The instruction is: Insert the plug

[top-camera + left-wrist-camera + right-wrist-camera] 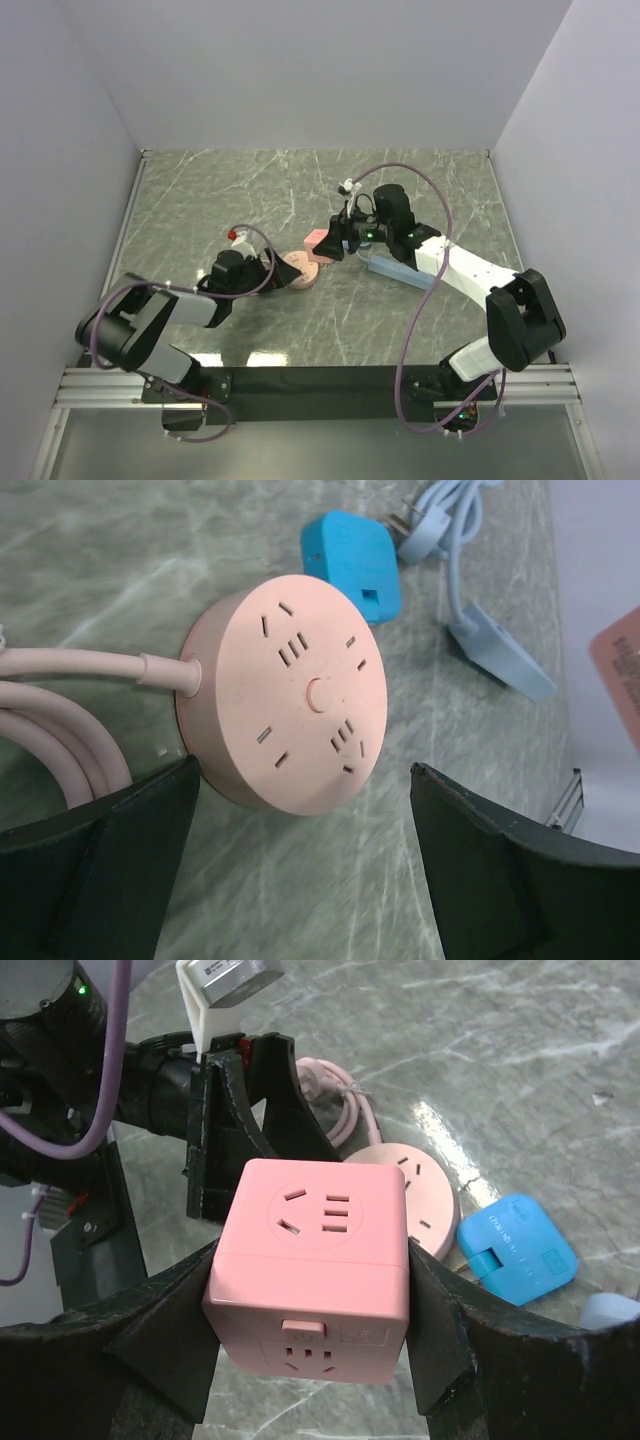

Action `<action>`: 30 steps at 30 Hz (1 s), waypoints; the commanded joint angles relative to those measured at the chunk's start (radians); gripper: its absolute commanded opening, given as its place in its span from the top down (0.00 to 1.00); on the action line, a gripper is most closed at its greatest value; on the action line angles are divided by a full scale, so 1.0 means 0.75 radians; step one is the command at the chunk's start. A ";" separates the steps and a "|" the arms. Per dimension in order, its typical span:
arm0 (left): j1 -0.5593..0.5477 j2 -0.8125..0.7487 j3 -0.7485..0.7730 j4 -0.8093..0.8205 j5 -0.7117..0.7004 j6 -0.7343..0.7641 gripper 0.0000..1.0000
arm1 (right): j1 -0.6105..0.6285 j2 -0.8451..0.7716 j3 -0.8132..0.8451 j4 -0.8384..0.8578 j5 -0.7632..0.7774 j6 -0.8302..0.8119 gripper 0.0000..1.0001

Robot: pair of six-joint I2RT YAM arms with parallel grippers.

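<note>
My left gripper's fingers are crowding the disc's near edge (pixel 275 795). Next, my left gripper moves away before my right gripper brings the pink cube over the disc (pixel 304 270).
The small bright blue plug (pixel 352 562) lies on the marble table, just beyond a round pink socket disc (pixel 285 700). It also shows in the right wrist view (pixel 517 1250), right of the disc (pixel 415 1185). My left gripper (pixel 303 770) is open and empty, with its fingers on either side of the disc's near edge. My right gripper (pixel 312 1300) is shut on the pink cube (pixel 315 1260), gripping its two sides. In the top view the cube (pixel 318 243) sits beside the disc (pixel 297 270), between both grippers. The plug is hidden there.
A pale-blue cord with its pronged end (pixel 430 530) and a flat pale-blue piece (pixel 500 660) lie right of the plug. The pale-blue power strip (pixel 385 265) lies under my right arm. The disc's pink cord (pixel 60 710) coils to the left. Walls enclose the table.
</note>
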 commanded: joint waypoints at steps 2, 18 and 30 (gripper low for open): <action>-0.034 0.108 0.077 0.243 0.094 -0.057 0.09 | -0.004 0.017 0.020 -0.030 0.119 0.024 0.96; 0.062 -0.485 0.024 -0.123 -0.263 0.322 0.05 | 0.166 0.136 0.329 -0.539 0.398 -0.084 0.97; 0.359 -0.590 0.024 -0.129 0.050 0.369 0.04 | 0.342 0.338 0.697 -1.040 0.627 -0.215 0.98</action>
